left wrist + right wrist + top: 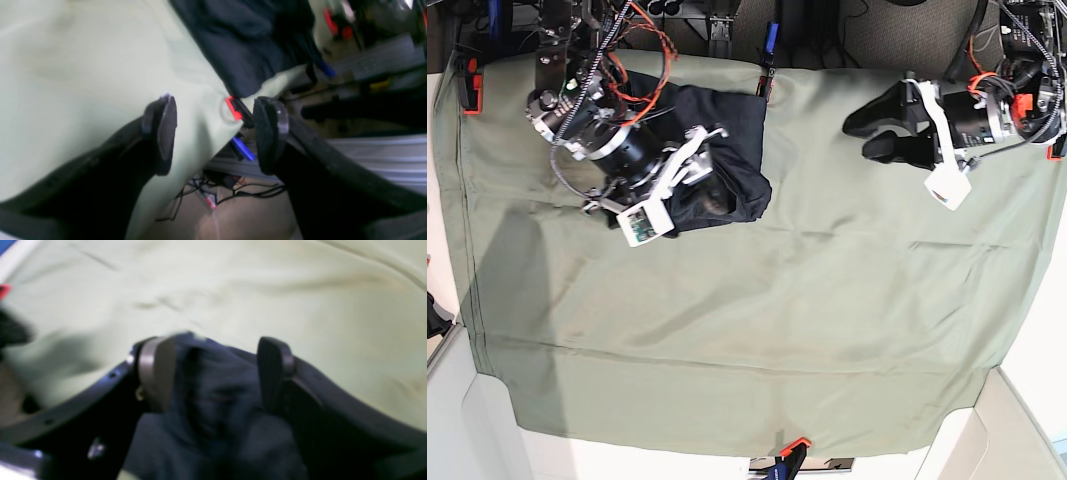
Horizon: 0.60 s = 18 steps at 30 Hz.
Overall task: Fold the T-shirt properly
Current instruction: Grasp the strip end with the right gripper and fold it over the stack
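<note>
The robot's left gripper should wait until the right gripper backs out of the way, then go to the T-shirt's side edge (761, 186), because the right gripper is over the T-shirt's front edge (709, 216).
The T-shirt (732, 125) lies as a dark navy bundle at the back left of the olive-green cloth (777, 300). My right gripper (707, 178) sits over its front edge. In the right wrist view its jaws (215, 373) stand wide apart, with bunched T-shirt fabric (217, 420) lying loosely between the fingers (156, 373). My left gripper (859, 138) hovers open over the cloth at the back right, apart from the shirt. In the left wrist view the left gripper (217, 131) has nothing between its pads (270, 133), and the T-shirt (247, 40) lies beyond them.
Red clamps pin the green cloth (83, 66) at its edges: one near the shirt (233, 108), one at the left edge (467, 85) and one at the front edge (792, 448). Cables (233, 193) lie below the table edge, and the blue handle of a clamp hangs there.
</note>
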Available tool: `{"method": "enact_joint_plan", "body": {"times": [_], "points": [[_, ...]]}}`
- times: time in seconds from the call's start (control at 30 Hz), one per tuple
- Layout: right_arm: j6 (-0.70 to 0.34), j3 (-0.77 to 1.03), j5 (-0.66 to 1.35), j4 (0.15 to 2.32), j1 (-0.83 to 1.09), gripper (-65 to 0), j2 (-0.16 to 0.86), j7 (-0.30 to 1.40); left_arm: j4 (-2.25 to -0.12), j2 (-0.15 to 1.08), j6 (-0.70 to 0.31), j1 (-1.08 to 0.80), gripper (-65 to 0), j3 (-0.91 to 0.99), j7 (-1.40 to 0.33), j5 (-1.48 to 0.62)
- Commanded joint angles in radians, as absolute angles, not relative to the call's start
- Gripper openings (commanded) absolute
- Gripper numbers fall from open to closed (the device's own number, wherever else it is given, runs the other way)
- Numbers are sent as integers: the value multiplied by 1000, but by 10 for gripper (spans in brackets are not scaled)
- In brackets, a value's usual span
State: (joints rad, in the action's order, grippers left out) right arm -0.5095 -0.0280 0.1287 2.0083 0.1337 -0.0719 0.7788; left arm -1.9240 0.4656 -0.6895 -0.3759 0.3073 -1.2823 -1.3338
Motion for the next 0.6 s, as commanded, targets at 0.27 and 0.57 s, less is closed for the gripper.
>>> {"method": "enact_joint_plan", "body": {"times": [0.27, 0.57], "points": [[-504, 54, 149, 1986, 122, -264, 40, 698, -1942, 479, -698, -369, -264, 211, -1223, -1296], [-506, 53, 149, 1842, 117, -317, 39, 651, -1942, 479, -698, -369, -264, 210, -1223, -1294]]}}
